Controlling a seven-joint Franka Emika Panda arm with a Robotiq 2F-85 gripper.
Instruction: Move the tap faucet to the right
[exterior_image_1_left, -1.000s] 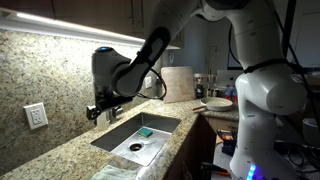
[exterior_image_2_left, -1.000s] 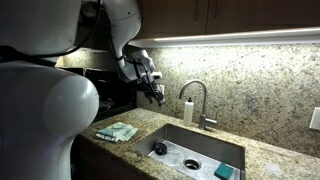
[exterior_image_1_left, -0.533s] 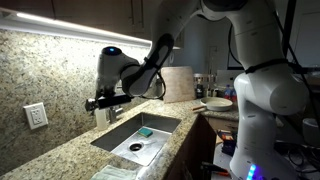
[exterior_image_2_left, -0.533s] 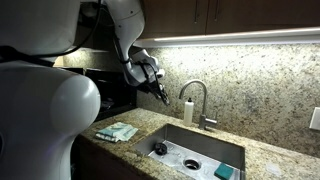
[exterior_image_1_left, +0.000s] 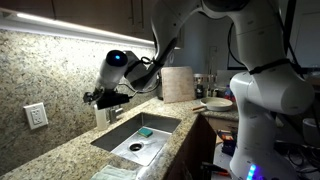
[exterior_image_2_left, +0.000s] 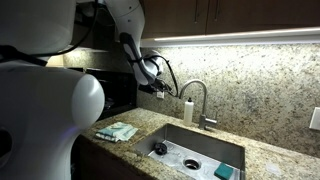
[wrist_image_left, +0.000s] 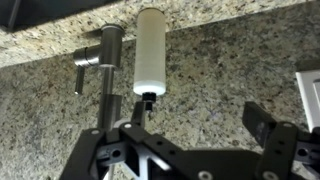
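My gripper needs to move back across toward the tap faucet's gooseneck (exterior_image_2_left: 195, 82), because its open fingers face the granite backsplash (wrist_image_left: 207, 122) past the soap bottle, away from the tap faucet.
The tap faucet (exterior_image_2_left: 203, 92) is a shiny silver gooseneck behind the sink (exterior_image_2_left: 170, 135), its spout arched over the basin. In the wrist view its silver base and side handle (wrist_image_left: 108, 58) stand against the granite backsplash, next to the white soap bottle (wrist_image_left: 150, 52), which also shows in an exterior view (exterior_image_2_left: 187, 109). My gripper (exterior_image_2_left: 158, 88) is open and empty, in the air beside the faucet and a little apart from it, facing the backsplash. Its jaws (wrist_image_left: 190, 128) frame bare granite. In an exterior view the gripper (exterior_image_1_left: 101, 98) hides the faucet.
A blue-green sponge (exterior_image_1_left: 145, 131) lies in the sink, also seen in an exterior view (exterior_image_2_left: 224, 172). A folded cloth (exterior_image_2_left: 117, 131) lies on the counter. A wall outlet (exterior_image_1_left: 36, 116), a leaning board (exterior_image_1_left: 178, 84) and a frying pan (exterior_image_1_left: 217, 103) are nearby. Cabinets hang overhead.
My gripper has risen and swung toward the faucet, turning to face the backsplash. It has stayed open. The faucet and soap bottle have not moved.
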